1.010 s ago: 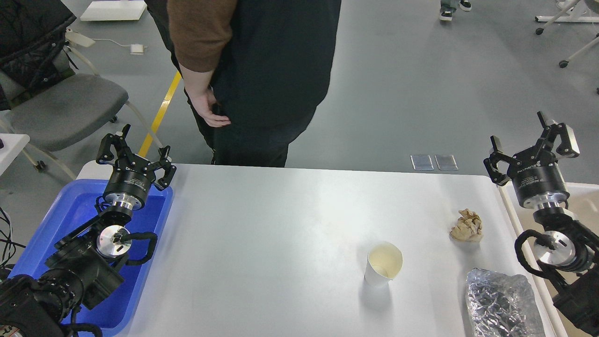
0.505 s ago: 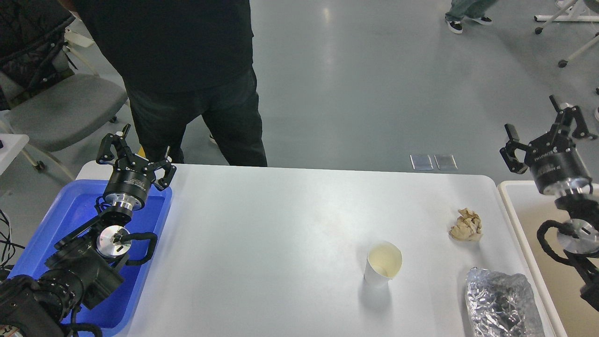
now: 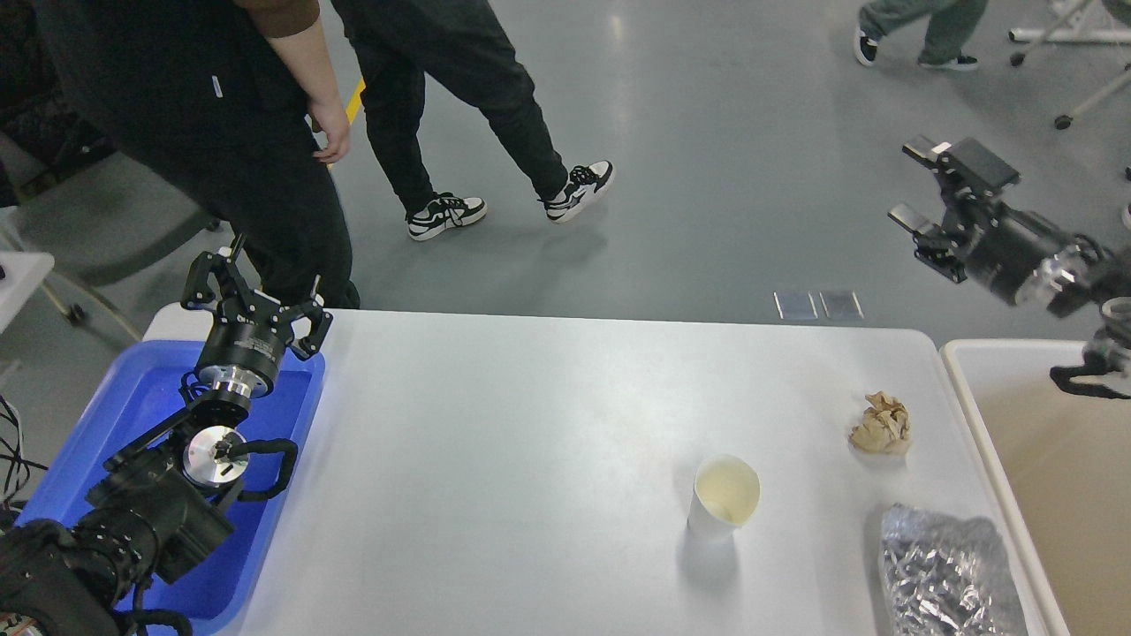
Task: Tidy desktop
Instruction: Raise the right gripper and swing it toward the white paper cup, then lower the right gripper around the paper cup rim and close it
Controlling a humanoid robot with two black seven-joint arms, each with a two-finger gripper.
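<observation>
I can see only a pale inside through the cup's opening [image 3: 728, 489], so I expect the white paper cup [image 3: 721, 498] to be empty when I pick it up and tip it sideways.
The white desktop [image 3: 512, 459] fills the middle of the head view. On its right part stand a white paper cup [image 3: 724, 499], upright and open, a crumpled brown paper ball [image 3: 882, 424] and a crumpled silver foil bag [image 3: 950, 574] at the front right corner. My left gripper [image 3: 254, 296] is open and empty above the far end of the blue tray. My right gripper [image 3: 937, 190] is open and empty, raised high beyond the table's far right corner, fingers pointing left.
A blue plastic tray [image 3: 97, 442] lies at the table's left under my left arm. A beige rimmed bin [image 3: 1043, 459] stands at the right. Two people in black [image 3: 265, 177] stand and walk just behind the table's far left edge.
My right arm has lifted up and back, and its gripper has turned to point left. The person behind the table moved left; a second person walks past. My left arm has not moved.
</observation>
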